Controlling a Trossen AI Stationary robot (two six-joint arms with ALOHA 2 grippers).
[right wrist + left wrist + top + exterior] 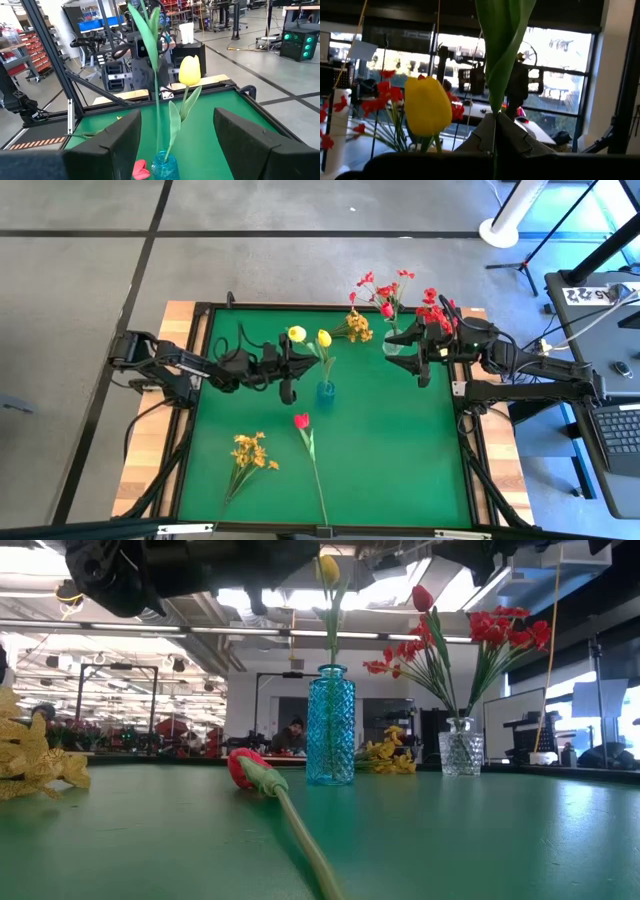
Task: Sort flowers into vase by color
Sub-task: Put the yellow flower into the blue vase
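Observation:
The held yellow tulip's stem (158,120) is upright in the blue vase's opening (162,156). I keep lowering it with my left gripper until it rests inside, then let go.
My left gripper (296,370) (493,135) hovers just left of the blue glass vase (325,390) (330,725) and is shut on a yellow tulip (297,333). That tulip's blossom is above the left wrist picture. A second yellow tulip (324,338) (190,70) stands free in the blue vase. My right gripper (420,370) (175,145) is open, beside the clear vase (392,345) (461,752) that holds the red flowers (430,305). A red tulip (301,420) (245,768) and a yellow-orange cluster (250,452) lie flat on the mat. My left gripper pinches the yellow tulip's stem between its two fingers where a long green leaf (493,107) rises from it. The fingers come level from the table's left and lie across the stem. The stem stands upright, and its lower end (161,150) goes down into the blue vase.
Another yellow-orange cluster (355,328) (390,755) lies near the mat's far edge, between the two vases. The green mat (400,460) has a black frame (468,470). A desk with a laptop (615,430) stands to the right, off the table.

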